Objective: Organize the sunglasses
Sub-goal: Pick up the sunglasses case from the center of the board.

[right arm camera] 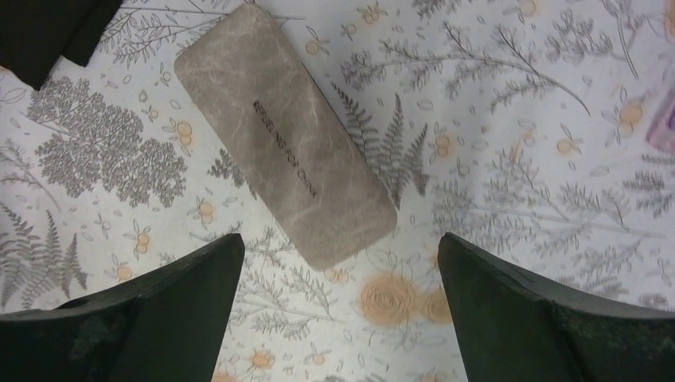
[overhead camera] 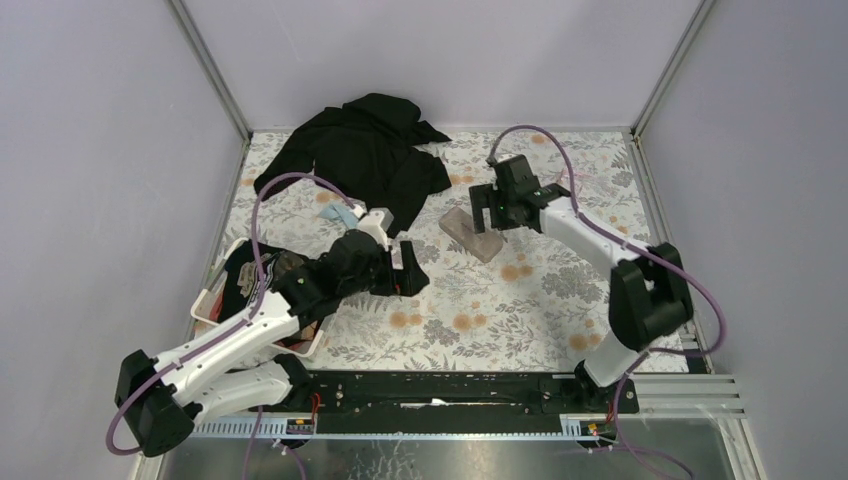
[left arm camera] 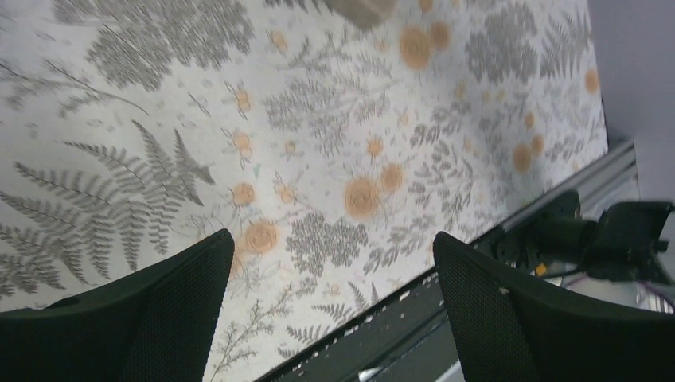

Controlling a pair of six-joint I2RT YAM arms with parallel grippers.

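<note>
Next, I back my left gripper off while my right gripper pulls the case straight (overhead camera: 487, 249) and lifts it across, because under my right gripper the case lies crooked (overhead camera: 463, 233).
The sunglasses do not show plainly in any view. A small pink patch (right arm camera: 662, 127) at the right edge of the right wrist view is cut off, and I cannot tell what it is. The grey-brown case (overhead camera: 472, 233) lies shut on the floral tablecloth. It runs diagonally in the right wrist view (right arm camera: 285, 135). My right gripper (overhead camera: 497, 208) hovers over the case's near end, open, with nothing between its fingers (right arm camera: 159, 318). My left gripper (overhead camera: 408, 270) hangs open and empty over bare cloth left of the case, and only the case's corner (left arm camera: 362, 9) shows in its view.
A black garment (overhead camera: 365, 155) is heaped at the back left; its edge (right arm camera: 48, 32) shows beyond the case. A light blue cloth (overhead camera: 338, 214) lies beside it. A white basket (overhead camera: 212, 303) holding items stands under the left arm. The front rail (left arm camera: 477, 270) borders the table.
</note>
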